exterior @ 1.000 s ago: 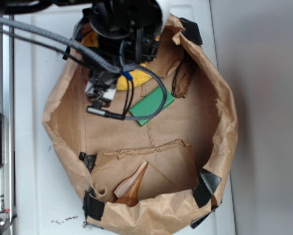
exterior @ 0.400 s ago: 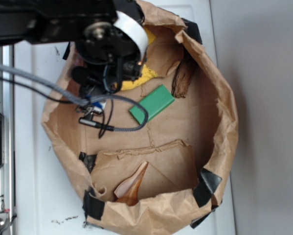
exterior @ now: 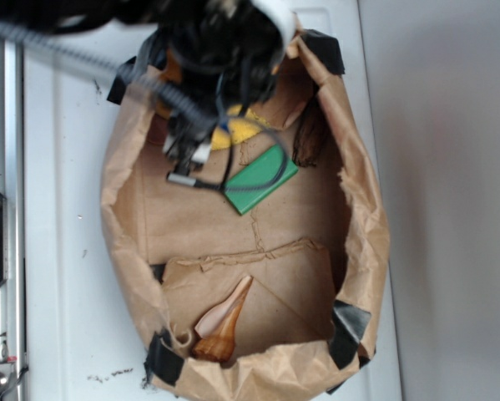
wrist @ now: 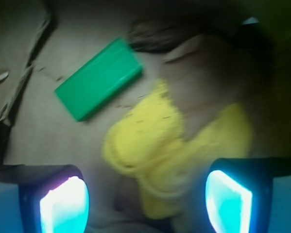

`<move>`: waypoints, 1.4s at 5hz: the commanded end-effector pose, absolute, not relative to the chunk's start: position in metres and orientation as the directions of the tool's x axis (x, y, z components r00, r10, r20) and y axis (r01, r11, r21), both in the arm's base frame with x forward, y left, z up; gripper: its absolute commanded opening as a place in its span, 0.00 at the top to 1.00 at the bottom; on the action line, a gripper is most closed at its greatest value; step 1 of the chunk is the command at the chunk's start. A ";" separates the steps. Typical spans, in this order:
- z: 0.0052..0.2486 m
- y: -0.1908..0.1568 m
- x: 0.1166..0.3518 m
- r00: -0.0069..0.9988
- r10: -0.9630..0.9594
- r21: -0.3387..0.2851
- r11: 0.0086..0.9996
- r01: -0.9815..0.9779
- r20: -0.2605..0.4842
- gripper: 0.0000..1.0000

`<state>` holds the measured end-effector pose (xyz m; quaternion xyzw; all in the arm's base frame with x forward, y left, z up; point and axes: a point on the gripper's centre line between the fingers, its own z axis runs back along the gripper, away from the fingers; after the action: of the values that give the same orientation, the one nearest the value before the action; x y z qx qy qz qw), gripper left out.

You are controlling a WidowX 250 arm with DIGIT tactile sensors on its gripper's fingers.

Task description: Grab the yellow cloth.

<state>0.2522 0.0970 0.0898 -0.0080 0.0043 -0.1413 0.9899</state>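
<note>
The yellow cloth will gather at the robot's gripper and leave its loose ends hanging when the robot lifts, because the cloth lies in loose folds with its corners spread apart.
The yellow cloth lies crumpled on the brown paper floor, blurred in the wrist view. It sits right under my gripper, which is open, with the cloth's near end between the two glowing fingertips and nothing clamped. From the exterior view only a small yellow patch of the cloth shows below the black arm. The arm hides the rest of the cloth and the gripper's jaws.
Everything sits inside a tray of crumpled brown paper with raised walls. A flat green block lies just beside the cloth, a dark bark-like piece at the back right, and a brown-orange pointed shell at the front.
The arm swung out to the left and has come back right over the cloth. The paper tray's left wall has shifted inward to the right.
</note>
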 end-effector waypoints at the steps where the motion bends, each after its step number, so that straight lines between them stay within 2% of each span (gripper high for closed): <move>1: 0.101 0.127 0.247 0.952 -0.301 0.022 0.954 0.300 0.061 0.00; 4: 0.081 0.099 0.251 0.939 -0.341 0.034 0.940 0.339 0.055 0.00; 7: 0.047 0.072 0.266 0.947 -0.322 0.114 0.941 0.319 0.009 0.00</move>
<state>0.2634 0.0745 0.0426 0.0534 -0.0063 -0.1583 0.9859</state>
